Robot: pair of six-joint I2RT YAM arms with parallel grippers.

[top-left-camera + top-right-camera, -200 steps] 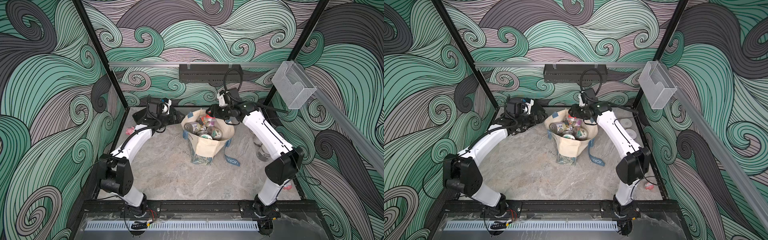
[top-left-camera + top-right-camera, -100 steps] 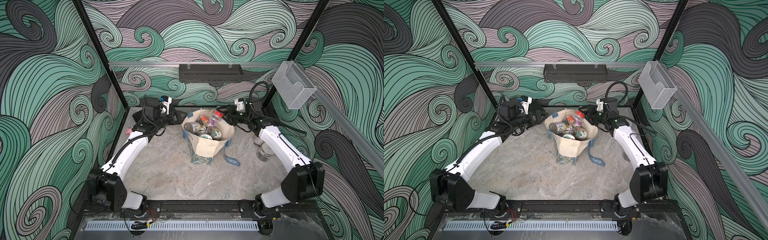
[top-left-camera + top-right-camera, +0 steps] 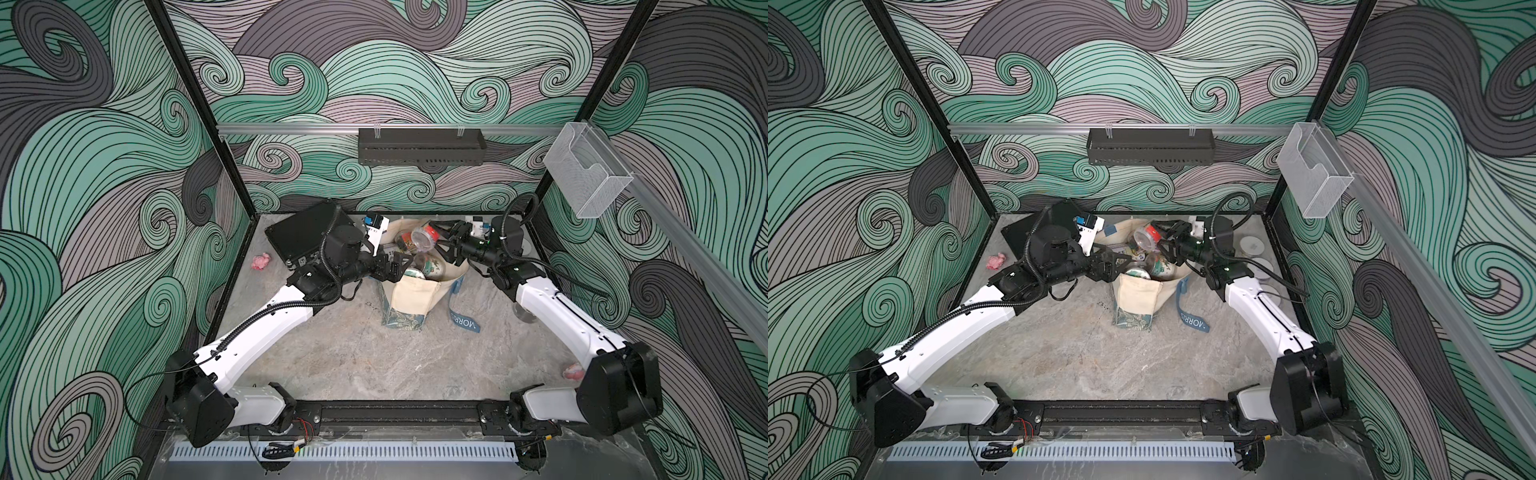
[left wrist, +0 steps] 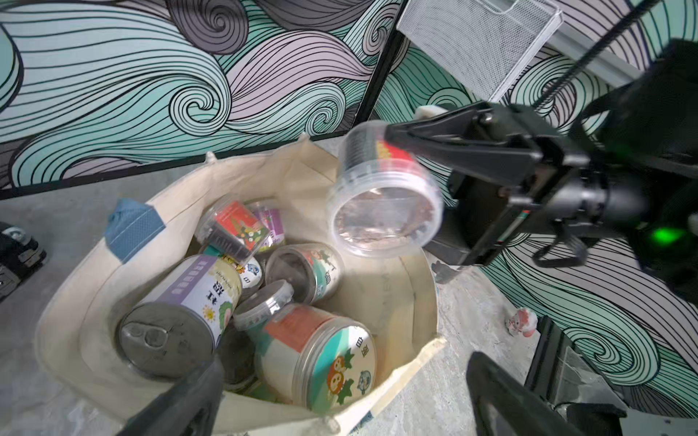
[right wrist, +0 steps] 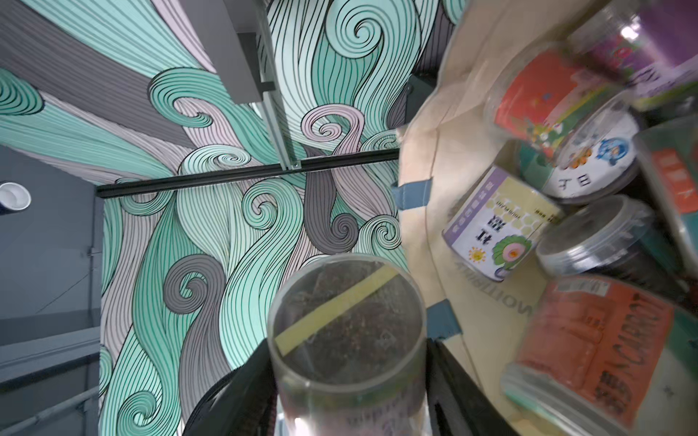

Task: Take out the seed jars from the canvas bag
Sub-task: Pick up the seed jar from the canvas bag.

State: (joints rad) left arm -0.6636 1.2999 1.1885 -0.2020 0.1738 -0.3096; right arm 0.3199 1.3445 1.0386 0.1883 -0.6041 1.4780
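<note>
My left gripper should grasp the seed jar's lid end (image 4: 385, 216), which is free beyond my right gripper, and put the jar down near the black case.
The cream canvas bag (image 3: 415, 297) (image 3: 1138, 295) (image 4: 400, 287) stands open at the back middle of the table, with several seed jars (image 4: 309, 351) (image 5: 589, 347) lying inside. My right gripper (image 3: 432, 237) (image 3: 1156, 237) (image 4: 406, 187) (image 5: 347, 385) is shut on one clear seed jar (image 3: 420, 239) (image 3: 1143, 239) (image 4: 385, 204) (image 5: 347, 328) with a red label, held on its side above the bag's back right rim. My left gripper (image 3: 400, 267) (image 3: 1118, 266) (image 4: 343, 400) stands open and empty over the bag's left rim, above a silver-lidded jar (image 4: 177, 321).
A flat black hard case (image 3: 303, 237) (image 3: 1027, 235) lies behind my left arm. Pink lumps sit at far left (image 3: 262, 262) and near right (image 3: 573, 371). Jars stand by the right wall (image 3: 1252, 245). The bag's blue strap (image 3: 463, 320) trails forward on the table.
My right gripper has tilted over the bag with the jar, its wrist swinging toward the right. My left gripper has swung from the black case to the bag's rim and opened fully.
</note>
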